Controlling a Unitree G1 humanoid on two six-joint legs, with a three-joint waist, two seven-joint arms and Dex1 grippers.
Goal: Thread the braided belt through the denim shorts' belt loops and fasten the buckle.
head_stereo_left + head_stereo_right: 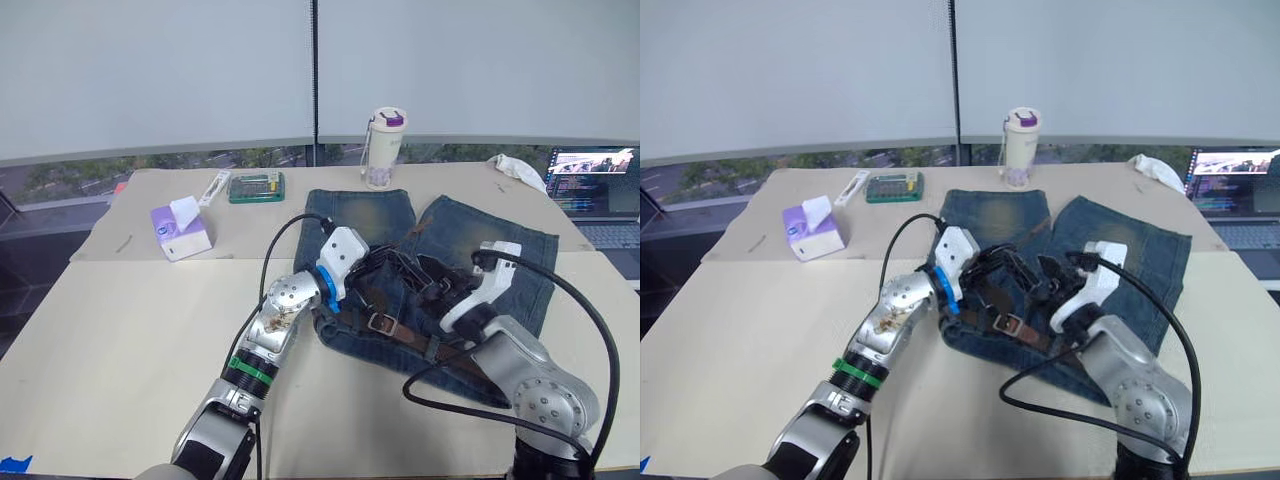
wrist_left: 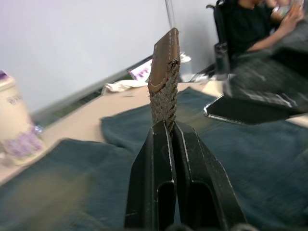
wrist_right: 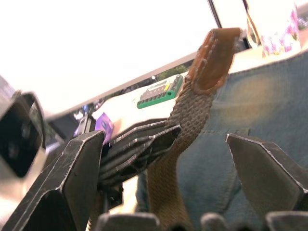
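Note:
The braided belt should trail in a loose bend and then straighten when the robot pulls the leather tip (image 3: 214,58) across, because its braid curves (image 3: 187,122) below the upright tip.
The denim shorts (image 1: 362,215) lie flat on the table, waistband toward me. Along the waistband lies the braided belt (image 1: 405,333), its silver buckle (image 1: 378,322) near the middle. My left gripper (image 2: 166,127) is shut on the belt's tapered end, whose leather tip (image 2: 164,55) sticks up past the fingers. My right gripper (image 3: 163,137) is open, and that belt end (image 3: 192,108) and the left fingers (image 3: 137,144) stand between its two fingers. Both grippers hover close together over the shorts' crotch area (image 1: 410,270). I cannot make out the belt loops.
At the table's far side stand a purple tissue box (image 1: 180,232), a green case (image 1: 256,187), a white bottle with a purple lid (image 1: 383,148), a white cloth (image 1: 517,168) and a laptop (image 1: 596,185). A seated person (image 2: 250,24) shows beyond the table.

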